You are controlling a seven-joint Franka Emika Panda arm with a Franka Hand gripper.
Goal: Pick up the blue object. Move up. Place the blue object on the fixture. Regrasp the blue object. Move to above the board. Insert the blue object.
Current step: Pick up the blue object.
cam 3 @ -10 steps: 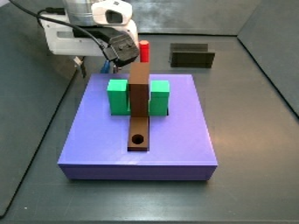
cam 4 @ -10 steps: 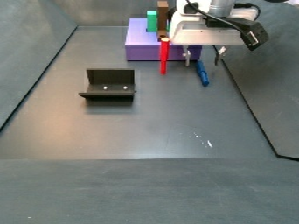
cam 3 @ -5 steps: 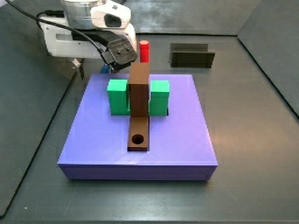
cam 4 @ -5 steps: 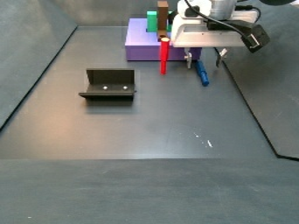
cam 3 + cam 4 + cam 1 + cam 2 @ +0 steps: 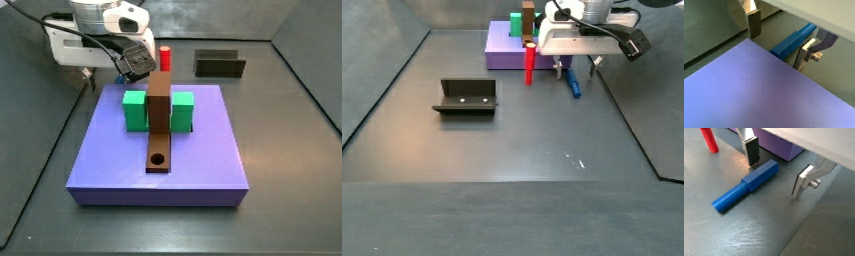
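Note:
The fixture has a dark hollow [image 5: 219, 64] between raised edges, so the blue object [image 5: 793, 41] should stay propped there when I place it and open my gripper.
The blue object [image 5: 747, 189] lies flat on the dark floor beside the board [image 5: 783, 149]; it also shows in a side view [image 5: 573, 82]. My gripper [image 5: 777, 170] hangs open just above it. The peg's thicker end lies between the two fingers [image 5: 751, 155], touching neither. In a wrist view the blue object [image 5: 794, 41] runs past the board's corner [image 5: 751, 90] under the gripper [image 5: 779, 42]. The fixture [image 5: 465, 97] stands well apart from the gripper [image 5: 575, 66]. From the board side the gripper [image 5: 107, 72] hides most of the blue object.
A red peg [image 5: 531, 62] stands upright close to the gripper, next to the board's edge [image 5: 502, 58]. The board [image 5: 201, 150] carries two green blocks [image 5: 135, 110] and a long brown bar [image 5: 159, 120] with a round hole. Dark walls enclose the floor.
The gripper has sunk a little toward the floor over the last second, still open. The blue object has not moved.

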